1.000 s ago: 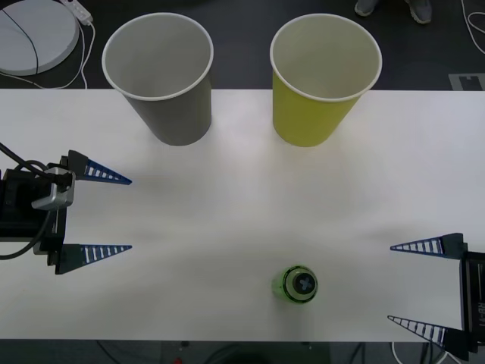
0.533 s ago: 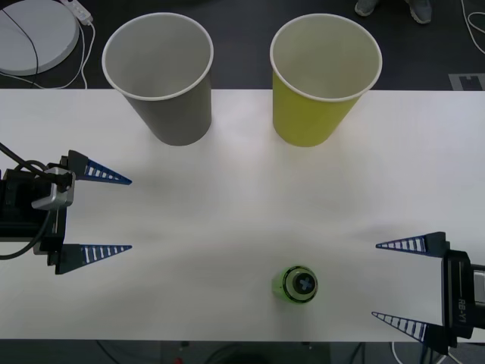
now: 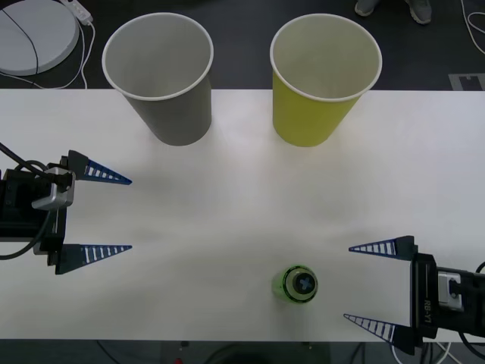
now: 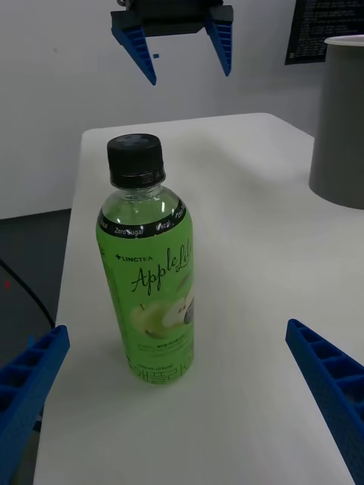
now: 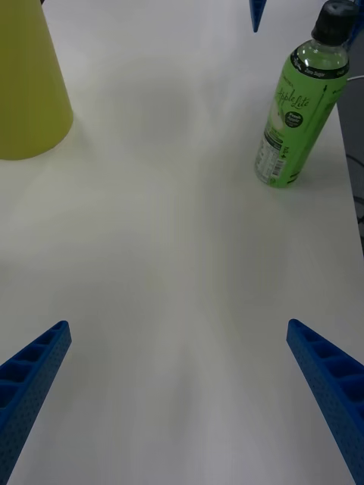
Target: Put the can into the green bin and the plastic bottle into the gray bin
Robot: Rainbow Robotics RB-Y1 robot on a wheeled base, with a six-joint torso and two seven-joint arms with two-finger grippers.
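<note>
I expect the plastic bottle (image 3: 295, 284) to settle cap up below the gray bin's rim when I lower it inside, because the gray bin (image 3: 158, 78) is wide and deep.
The plastic bottle (image 3: 295, 284) stands upright near the table's front edge, with green liquid, a green label and a black cap. My right gripper (image 3: 348, 283) is open just to its right, level with it and apart from it. In the right wrist view the bottle (image 4: 145, 265) stands straight ahead of the gap between the blue fingers (image 4: 326, 379). My left gripper (image 3: 130, 214) is open over the table's left side, holding nothing. The gray bin (image 3: 158, 76) stands at the back left and the green bin (image 3: 326, 76) at the back right, both upright. The can is out of view.
A white round disc (image 3: 34, 34) with a cable lies on the floor beyond the table's far left corner. The white table (image 3: 227, 197) is bare between the bins and the bottle. The left wrist view shows the green bin (image 5: 26, 83) and the bottle (image 5: 299, 114).
My right gripper has moved left along the front edge toward the bottle, staying open. The left arm, the bottle and both bins have not moved.
</note>
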